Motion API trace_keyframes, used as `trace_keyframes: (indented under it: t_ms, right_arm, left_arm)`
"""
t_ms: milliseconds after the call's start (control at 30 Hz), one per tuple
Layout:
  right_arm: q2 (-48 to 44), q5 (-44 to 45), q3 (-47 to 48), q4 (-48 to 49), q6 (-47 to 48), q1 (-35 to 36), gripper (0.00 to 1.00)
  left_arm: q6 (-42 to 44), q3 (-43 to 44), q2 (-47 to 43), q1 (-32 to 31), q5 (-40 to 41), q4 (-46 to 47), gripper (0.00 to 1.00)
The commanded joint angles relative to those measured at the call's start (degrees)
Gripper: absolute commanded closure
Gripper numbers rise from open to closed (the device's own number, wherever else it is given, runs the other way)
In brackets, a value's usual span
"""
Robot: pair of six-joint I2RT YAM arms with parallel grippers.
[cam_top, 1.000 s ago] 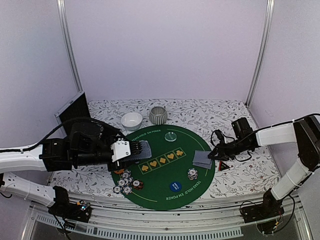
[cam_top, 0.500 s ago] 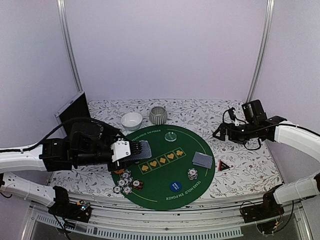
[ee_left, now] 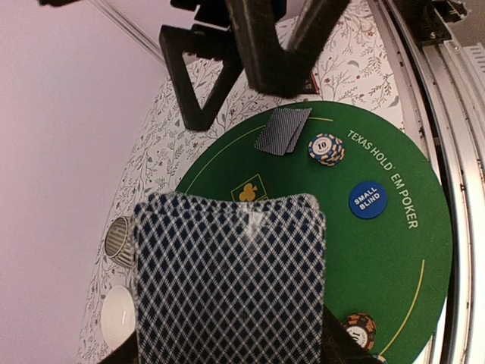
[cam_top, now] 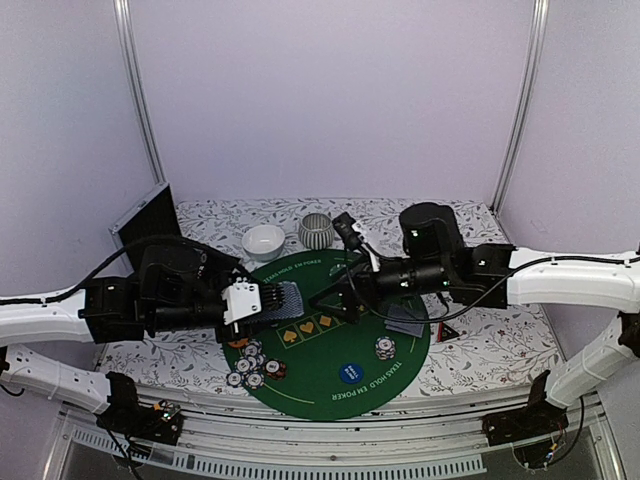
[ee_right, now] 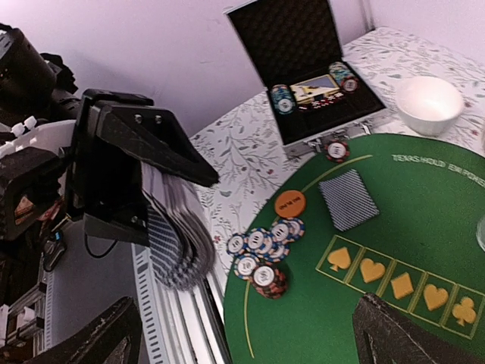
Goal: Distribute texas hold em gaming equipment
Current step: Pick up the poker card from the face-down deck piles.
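Observation:
My right gripper's open fingers are facing the deck's loose end (cam_top: 288,298), so I go on moving that gripper in until the fingers can reach the cards' edge (cam_top: 300,300) before they close on it.
My left gripper (cam_top: 270,300) is shut on a fanned deck of grey-blue-backed playing cards (ee_left: 227,280), held high above the left side of the green mat (cam_top: 320,390). My right gripper (cam_top: 335,268) is open and empty over the mat's middle, facing the deck (ee_right: 178,243). Its black fingers (ee_left: 197,83) show just beyond the deck. Dealt cards (ee_left: 282,130) lie face down at the mat's right, others (ee_right: 348,199) at its left. A pile of striped chips (ee_right: 261,254) and an orange disc (ee_right: 289,203) sit below the deck. A chip stack (cam_top: 385,348) and a blue disc (cam_top: 349,372) lie nearer the front.
A white bowl (cam_top: 263,241) and a striped grey bowl (cam_top: 316,231) stand behind the mat. An open black case (ee_right: 311,76) with chips and cards sits at the far left. The right arm (cam_top: 560,275) spans the table's right side. The frame rail (cam_top: 330,440) runs along the front.
The right gripper opened, left its cards on the mat's right side, rose and swung left across the mat toward the deck. The left gripper and its deck have not moved.

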State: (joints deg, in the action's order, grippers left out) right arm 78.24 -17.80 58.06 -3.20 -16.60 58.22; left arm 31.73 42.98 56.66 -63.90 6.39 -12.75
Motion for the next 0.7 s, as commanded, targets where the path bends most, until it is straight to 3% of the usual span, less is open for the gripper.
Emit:
trace_keyframes:
  t_ms: [0, 367, 667]
  right_arm:
    - [8.3, -6.0, 7.3, 8.0, 1.1, 2.2, 0.01]
    - [19.4, -4.7, 15.8, 6.1, -1.3, 2.3, 0.05]
    - [16.5, -1.6, 13.0, 2.5, -0.7, 2.3, 0.15]
  left_arm:
    - [0.6, -0.8, -0.2, 0.8, -1.2, 2.0, 0.49]
    - [0.7, -1.1, -1.0, 0.8, -1.3, 2.5, 0.49]
    - [0.9, -1.3, -1.3, 0.8, -0.8, 2.9, 0.49]
